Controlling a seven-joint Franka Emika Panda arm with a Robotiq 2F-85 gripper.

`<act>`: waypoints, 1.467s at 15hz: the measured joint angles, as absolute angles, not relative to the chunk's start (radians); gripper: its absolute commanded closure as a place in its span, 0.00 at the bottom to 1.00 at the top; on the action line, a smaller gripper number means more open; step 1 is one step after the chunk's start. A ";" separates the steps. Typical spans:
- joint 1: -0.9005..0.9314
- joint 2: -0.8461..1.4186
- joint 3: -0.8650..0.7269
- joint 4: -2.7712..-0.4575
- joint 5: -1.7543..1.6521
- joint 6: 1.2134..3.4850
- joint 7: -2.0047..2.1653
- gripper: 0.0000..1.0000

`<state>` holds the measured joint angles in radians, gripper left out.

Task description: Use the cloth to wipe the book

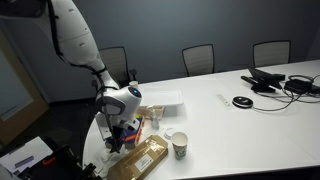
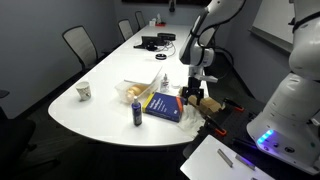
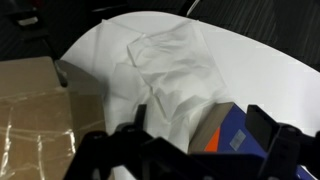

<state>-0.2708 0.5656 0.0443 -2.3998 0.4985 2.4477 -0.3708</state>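
Note:
My gripper should keep moving down, because the cloth's crumpled folds (image 3: 168,92) stick up beside the book's orange end, within the width of my open fingers. It should do so until it closes on those folds (image 3: 180,112).
The book (image 3: 238,132), dark blue with an orange band at its end, lies on the white table; it also shows in an exterior view (image 2: 163,106). In the wrist view one corner of it sits between my fingers. A crumpled white cloth (image 3: 172,66) lies on the table just beyond and beside that corner, touching it. My gripper (image 3: 205,132) is open and holds nothing, low over the book's end and the cloth's near edge. It shows in both exterior views (image 1: 119,134) (image 2: 193,97). In the exterior views the cloth shows beside my gripper.
A tan-yellow packet (image 3: 32,112) (image 1: 140,158) lies close beside my gripper. A paper cup (image 1: 180,146) (image 2: 84,91), a small dark bottle (image 2: 137,112) and a white tray (image 1: 162,98) stand nearby. The table edge is close. Cables and devices (image 1: 272,80) lie at the far end, with chairs around.

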 measured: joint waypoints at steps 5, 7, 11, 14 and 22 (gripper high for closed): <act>-0.289 0.696 0.068 -2.348 0.500 2.487 -0.347 0.00; -0.285 0.732 0.077 -2.338 0.500 2.531 -0.315 0.00; -0.248 0.777 0.082 -2.337 0.488 2.642 -0.201 0.25; -0.194 0.791 0.068 -2.341 0.455 2.699 -0.090 0.46; -0.069 0.752 -0.004 -2.363 0.363 2.701 0.103 1.00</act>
